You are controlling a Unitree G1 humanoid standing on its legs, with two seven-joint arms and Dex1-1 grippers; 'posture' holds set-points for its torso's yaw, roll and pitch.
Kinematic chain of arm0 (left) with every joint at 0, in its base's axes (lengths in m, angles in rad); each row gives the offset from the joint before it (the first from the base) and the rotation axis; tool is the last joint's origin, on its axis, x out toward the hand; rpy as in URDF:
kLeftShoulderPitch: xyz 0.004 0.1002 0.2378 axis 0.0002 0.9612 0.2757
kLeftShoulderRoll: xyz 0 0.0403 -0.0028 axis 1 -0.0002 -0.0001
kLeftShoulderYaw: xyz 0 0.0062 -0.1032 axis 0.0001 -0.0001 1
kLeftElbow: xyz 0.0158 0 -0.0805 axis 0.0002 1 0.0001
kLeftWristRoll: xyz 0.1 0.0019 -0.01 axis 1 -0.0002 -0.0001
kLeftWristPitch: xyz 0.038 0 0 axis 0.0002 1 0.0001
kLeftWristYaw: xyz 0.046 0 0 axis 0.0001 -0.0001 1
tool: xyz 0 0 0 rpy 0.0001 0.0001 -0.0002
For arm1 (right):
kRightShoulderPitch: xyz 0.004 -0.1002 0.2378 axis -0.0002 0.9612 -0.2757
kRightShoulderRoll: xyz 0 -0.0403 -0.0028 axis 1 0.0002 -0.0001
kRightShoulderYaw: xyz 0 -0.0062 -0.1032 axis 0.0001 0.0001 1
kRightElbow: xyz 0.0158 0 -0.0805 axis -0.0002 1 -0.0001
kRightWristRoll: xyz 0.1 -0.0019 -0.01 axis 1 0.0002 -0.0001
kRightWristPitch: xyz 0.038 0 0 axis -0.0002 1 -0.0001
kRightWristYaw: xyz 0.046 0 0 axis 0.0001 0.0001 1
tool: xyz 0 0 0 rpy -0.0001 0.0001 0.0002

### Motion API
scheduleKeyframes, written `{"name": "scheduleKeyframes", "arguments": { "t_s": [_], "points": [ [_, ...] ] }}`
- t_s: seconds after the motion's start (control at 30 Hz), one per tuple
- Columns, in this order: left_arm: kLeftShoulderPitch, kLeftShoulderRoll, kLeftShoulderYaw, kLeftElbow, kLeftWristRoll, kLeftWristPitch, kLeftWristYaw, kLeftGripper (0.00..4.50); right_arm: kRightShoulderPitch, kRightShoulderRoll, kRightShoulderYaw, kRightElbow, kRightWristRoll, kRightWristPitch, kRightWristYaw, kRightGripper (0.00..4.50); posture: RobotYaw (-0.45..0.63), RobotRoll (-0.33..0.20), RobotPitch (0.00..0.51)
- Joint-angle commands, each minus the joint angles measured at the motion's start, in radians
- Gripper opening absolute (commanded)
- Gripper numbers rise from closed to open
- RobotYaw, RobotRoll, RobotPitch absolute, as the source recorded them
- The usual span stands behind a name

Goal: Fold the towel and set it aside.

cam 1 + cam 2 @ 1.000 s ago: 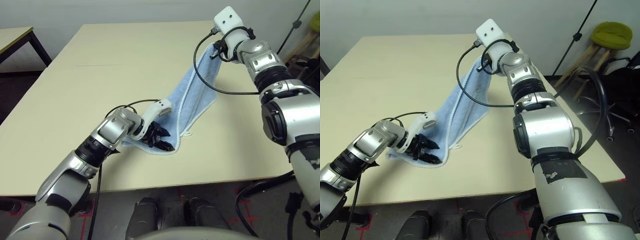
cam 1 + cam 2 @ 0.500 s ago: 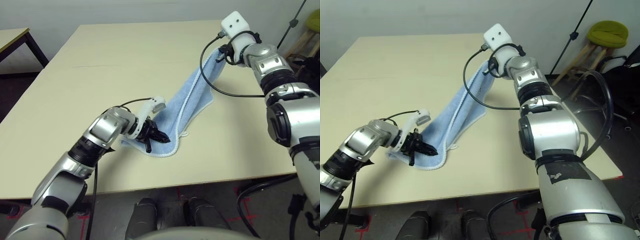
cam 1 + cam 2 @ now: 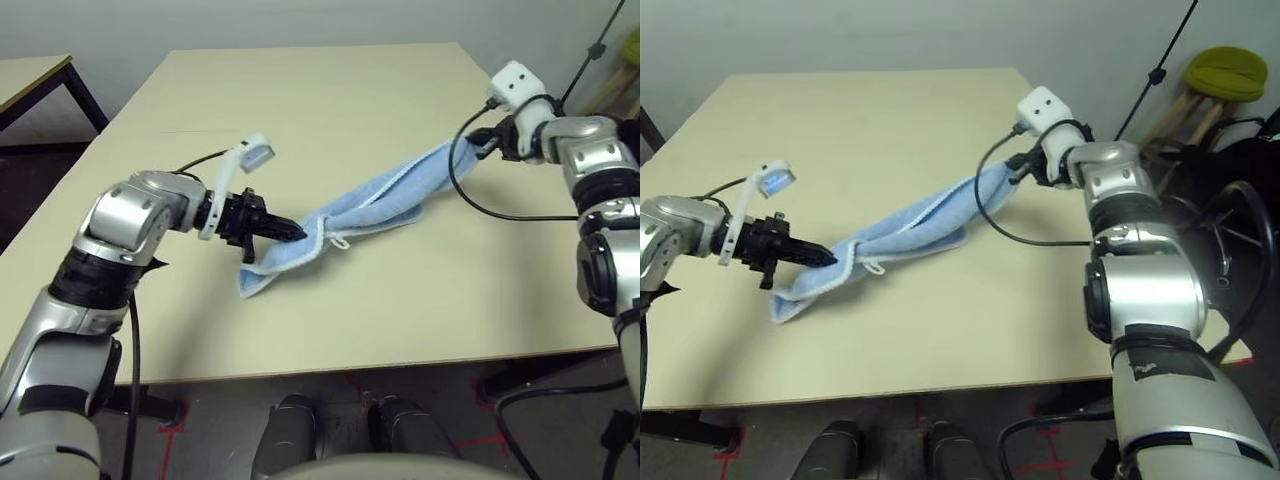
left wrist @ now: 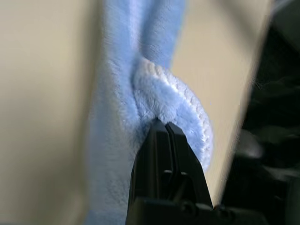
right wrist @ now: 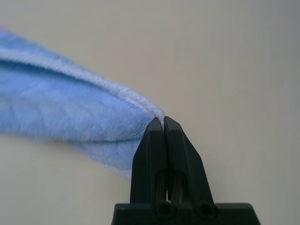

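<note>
My left gripper's fingers are on the towel's fleece inside the flap's white edge. My left gripper should open and grab that white edge before the towel is stretched.
The light blue towel stretches as a loosely twisted band across the middle of the table, between my two grippers. My left gripper is shut on the towel's near-left end, just above the table. A corner droops below it onto the table. My right gripper is shut on the far-right corner, low over the table. A small white loop hangs from the towel's near edge.
A black cable loops from my right wrist through the air back to my right arm. A second table stands at the far left. Off the table's right side are a stool with a yellow-green cushion and a thin stand pole.
My left gripper has shut on the towel's near end and pulled it up and to the left. My right gripper has carried its corner right and down, stretching the towel out.
</note>
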Motion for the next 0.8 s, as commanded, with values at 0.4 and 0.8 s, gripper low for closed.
{"name": "scheduleKeyframes", "arguments": {
  "t_s": [0.4, 0.8],
  "points": [
    [-0.022, -0.098, -0.056, 0.355, 0.265, -0.399, 0.03, 0.97, 0.104, 0.031, -0.007, -0.284, 0.085, 0.141, -0.02, 0.0, 0.12, 0.0, 0.076],
    [0.129, -0.065, 0.068, 0.016, 0.203, -0.179, 0.125, 4.45, 0.084, 0.045, 0.006, -0.255, 0.081, 0.113, -0.018, 0.0, 0.16, 0.0, 0.083]
  ]
}}
